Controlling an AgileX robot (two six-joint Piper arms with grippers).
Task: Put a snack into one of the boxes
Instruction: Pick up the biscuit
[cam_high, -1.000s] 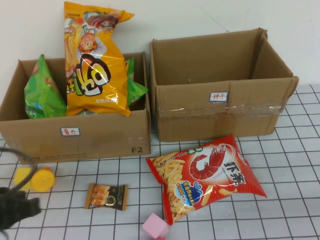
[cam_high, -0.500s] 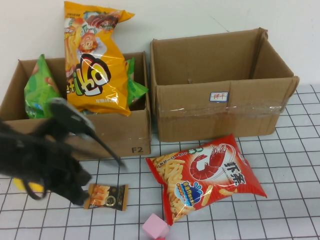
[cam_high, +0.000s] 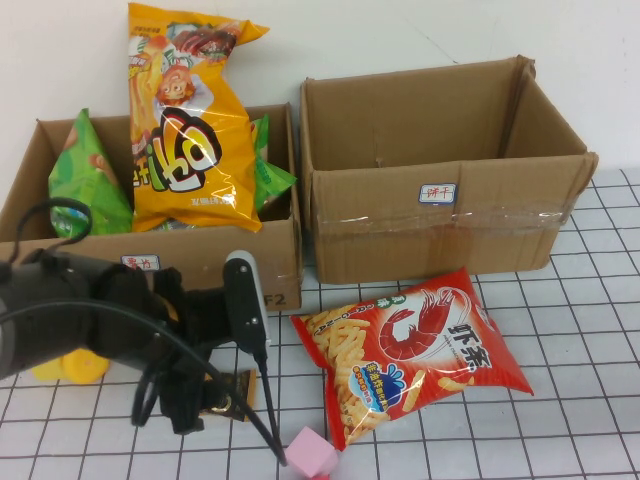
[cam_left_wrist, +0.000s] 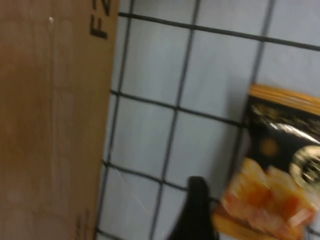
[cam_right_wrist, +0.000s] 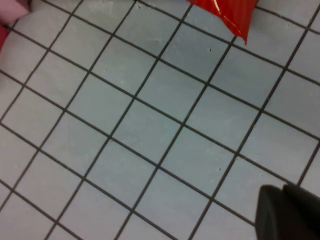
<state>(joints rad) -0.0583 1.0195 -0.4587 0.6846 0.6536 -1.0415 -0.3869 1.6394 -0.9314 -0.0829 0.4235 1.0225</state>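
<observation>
My left gripper's open fingers are above the snack packet, which lies clear of the box's side. I should keep going down until the fingers are on either side of the packet (cam_high: 240, 390).
A small brown and orange snack packet (cam_high: 240, 392) lies on the gridded table in front of the left box (cam_high: 60, 275). My left gripper (cam_high: 205, 400) hangs low over it and hides most of it. In the left wrist view the packet (cam_left_wrist: 280, 165) lies beside one dark finger (cam_left_wrist: 196, 210); the jaws stand open around it, the other finger out of frame. The right box (cam_high: 440, 225) is empty. A red shrimp-chip bag (cam_high: 410, 350) lies in front of it. My right gripper (cam_right_wrist: 287, 212) is shut just above bare table, out of the high view.
The left box holds a tall orange chip bag (cam_high: 185, 130) and green bags (cam_high: 85, 185); its wall (cam_left_wrist: 50, 120) is close to my left gripper. A pink cube (cam_high: 312, 455) sits at the front edge, a yellow object (cam_high: 70, 368) behind my left arm.
My left arm has swung in from the lower left and come down over the small packet, now covering most of it. The snacks and boxes have not moved.
</observation>
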